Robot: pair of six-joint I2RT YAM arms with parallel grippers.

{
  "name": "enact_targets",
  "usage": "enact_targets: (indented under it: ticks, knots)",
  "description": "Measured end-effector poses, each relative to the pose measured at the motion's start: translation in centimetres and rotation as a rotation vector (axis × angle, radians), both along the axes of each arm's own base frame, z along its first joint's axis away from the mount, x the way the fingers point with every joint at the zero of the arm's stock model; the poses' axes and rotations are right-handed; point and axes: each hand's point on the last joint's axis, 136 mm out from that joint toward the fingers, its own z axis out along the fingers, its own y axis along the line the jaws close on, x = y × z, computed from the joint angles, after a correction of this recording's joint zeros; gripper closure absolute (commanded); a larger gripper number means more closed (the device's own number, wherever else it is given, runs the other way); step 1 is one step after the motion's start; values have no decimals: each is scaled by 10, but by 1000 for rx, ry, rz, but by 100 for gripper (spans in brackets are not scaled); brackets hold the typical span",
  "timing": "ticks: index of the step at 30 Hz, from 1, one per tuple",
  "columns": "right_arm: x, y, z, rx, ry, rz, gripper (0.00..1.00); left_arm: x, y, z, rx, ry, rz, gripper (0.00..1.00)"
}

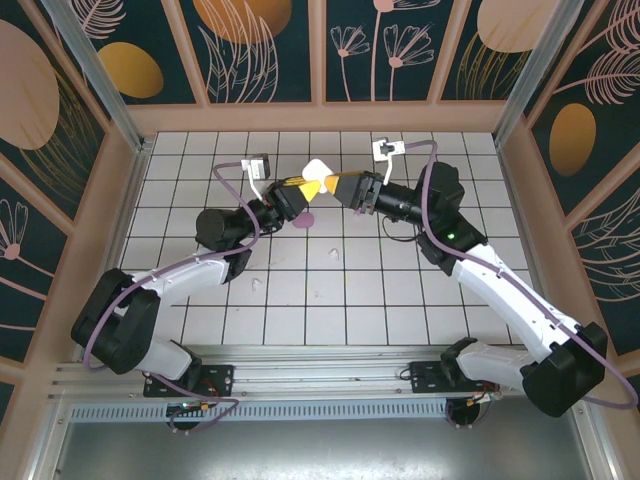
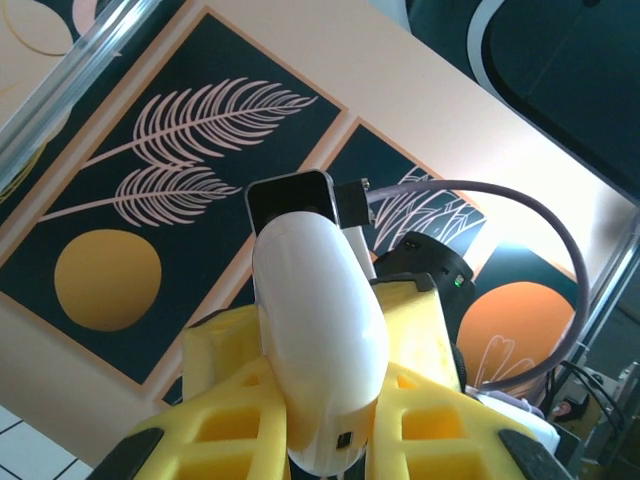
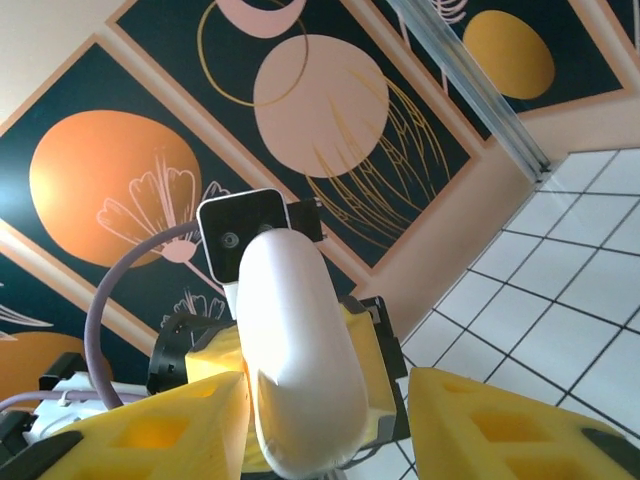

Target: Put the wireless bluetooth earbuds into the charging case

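Note:
The charging case [image 2: 334,425] is clamped at one end by my left gripper, so my right gripper should hold the case [image 2: 302,255] while my left gripper takes hold again of the case's body below its lid.
The white oval charging case [image 1: 318,167] is held in the air over the middle of the tiled floor, closed as far as I can tell. My left gripper [image 1: 300,190] is shut on its lower end; in the left wrist view the case [image 2: 320,330] rises from between my yellow fingers [image 2: 215,430]. My right gripper [image 1: 340,187] faces it from the right, open around the case [image 3: 300,360]. Its left finger [image 3: 150,435] is against the shell, while its right finger [image 3: 500,425] stands off with a gap. Two tiny pale earbuds lie on the tiles below [image 1: 303,221], [image 1: 333,252], [image 1: 258,284].
The white tiled floor [image 1: 400,300] is walled in by patterned panels [image 1: 260,50] and metal corner posts [image 1: 95,70]. Purple cables [image 1: 425,175] loop off both wrists. Both arm bases sit on the rail at the near edge [image 1: 320,365].

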Motion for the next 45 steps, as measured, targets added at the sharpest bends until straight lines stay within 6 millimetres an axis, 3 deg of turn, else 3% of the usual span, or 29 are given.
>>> enact_targets:
  ticks: [4, 7, 14, 18, 24, 28, 33, 39, 42, 45]
  knots:
    - [-5, 2, 4, 22, -24, 34, 73, -2, 0, 1, -6, 6, -15, 85]
    - [-6, 3, 4, 27, -33, 44, 75, -3, 1, 2, -6, 4, -17, 82]
    - [-8, 4, -6, -23, -90, 57, 80, -7, 1, -7, 159, -15, 56, 57]
    - [-6, 3, -14, -100, -123, 48, 80, -3, 1, -13, 320, -46, 140, 49]
    - [4, 2, -5, -238, -223, 40, 80, 6, 12, -23, 531, -107, 279, 32]
    - [12, 8, -9, -349, -284, 74, 83, 12, 20, -43, 672, -113, 324, 30]
    - [8, 14, -40, -457, -334, 179, 84, 19, 31, -50, 785, -192, 361, 23]
    - [-6, 15, -52, -484, -438, 279, 84, 5, 31, -68, 847, -386, 324, 18]
    - [-10, 14, -56, -499, -463, 300, 84, 2, 30, -86, 880, -414, 295, 18]
    - [-11, 14, -61, -512, -477, 312, 84, -3, 29, -91, 864, -416, 255, 19]
